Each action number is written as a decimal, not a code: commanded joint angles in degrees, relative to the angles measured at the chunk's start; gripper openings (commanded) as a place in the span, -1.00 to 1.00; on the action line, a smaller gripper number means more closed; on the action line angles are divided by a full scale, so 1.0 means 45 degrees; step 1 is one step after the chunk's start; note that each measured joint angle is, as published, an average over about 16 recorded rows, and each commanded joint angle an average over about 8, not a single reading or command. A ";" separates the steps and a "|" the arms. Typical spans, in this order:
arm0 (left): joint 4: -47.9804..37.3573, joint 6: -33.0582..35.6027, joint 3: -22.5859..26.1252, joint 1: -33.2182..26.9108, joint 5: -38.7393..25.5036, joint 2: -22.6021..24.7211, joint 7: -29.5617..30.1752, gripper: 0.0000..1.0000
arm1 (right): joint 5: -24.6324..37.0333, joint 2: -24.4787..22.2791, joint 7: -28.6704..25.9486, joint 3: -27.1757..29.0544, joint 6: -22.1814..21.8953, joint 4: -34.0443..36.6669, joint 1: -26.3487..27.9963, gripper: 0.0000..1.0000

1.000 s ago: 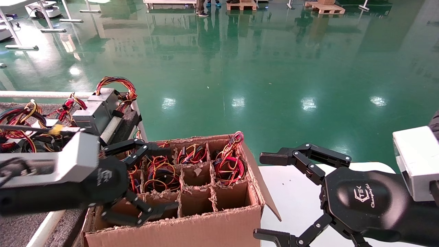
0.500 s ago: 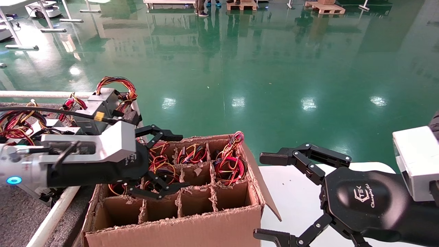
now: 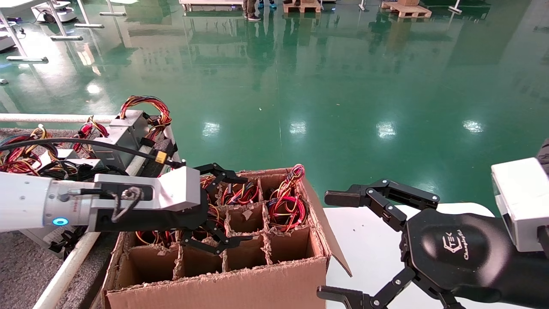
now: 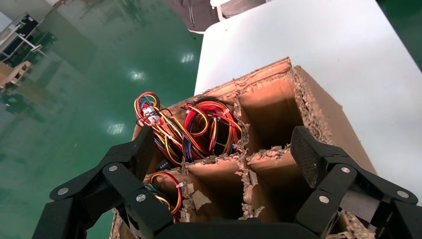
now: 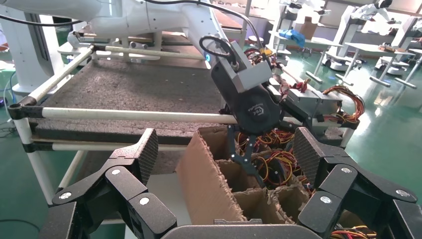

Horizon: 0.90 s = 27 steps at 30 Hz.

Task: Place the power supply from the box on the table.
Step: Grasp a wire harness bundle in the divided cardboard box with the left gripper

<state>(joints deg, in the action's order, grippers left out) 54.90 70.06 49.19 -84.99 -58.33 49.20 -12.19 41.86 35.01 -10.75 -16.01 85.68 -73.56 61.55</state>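
The power supply's hidden silver body will follow and hang below when I lift the wires, because the coiled wire bundle point(image 3: 288, 210) goes down into its cell point(image 3: 286, 222).
The box point(image 3: 223, 285) is a brown carton with torn dividers. Coiled wire bundles fill its far cells, and the near cells look empty. The power supply's thick red and black bundle point(image 3: 286, 208) fills the right cell of the middle row, also seen as the wire bundle point(image 4: 209, 127) in the left wrist view; its body is hidden. My left gripper point(image 3: 248, 209) hovers open over the middle cells with nothing between its fingers point(image 4: 308, 154). The dark grey table point(image 3: 21, 274) lies left of the box. My right gripper point(image 3: 331, 246) stands open and idle to the right of the box.
Other silver power supplies point(image 3: 124, 133) with wire bundles lie on the grey table behind its white tube rail point(image 3: 64, 274). A white tabletop point(image 3: 369, 249) lies under my right gripper. The box's side flap point(image 3: 328, 231) leans out over it. Green floor lies beyond.
My left gripper swung rightward from the box's left edge to above the middle cells, staying open. The right arm has not moved.
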 commanded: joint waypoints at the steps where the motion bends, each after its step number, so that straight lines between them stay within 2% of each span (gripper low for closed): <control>1: -0.0179 -0.0101 0.0293 -0.0079 0.0050 0.0125 -0.0274 1.00 | 0.0000 0.0000 0.0000 0.0000 0.0000 0.0000 0.0000 1.00; 27: -0.1899 -0.1847 0.2947 -0.1039 0.1270 0.1406 -0.2389 1.00 | 0.0000 0.0000 0.0000 0.0000 0.0000 0.0000 0.0000 1.00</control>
<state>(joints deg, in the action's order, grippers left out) 46.45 61.63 62.48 -89.62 -52.56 55.55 -22.91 41.86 35.01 -10.75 -16.01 85.68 -73.56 61.55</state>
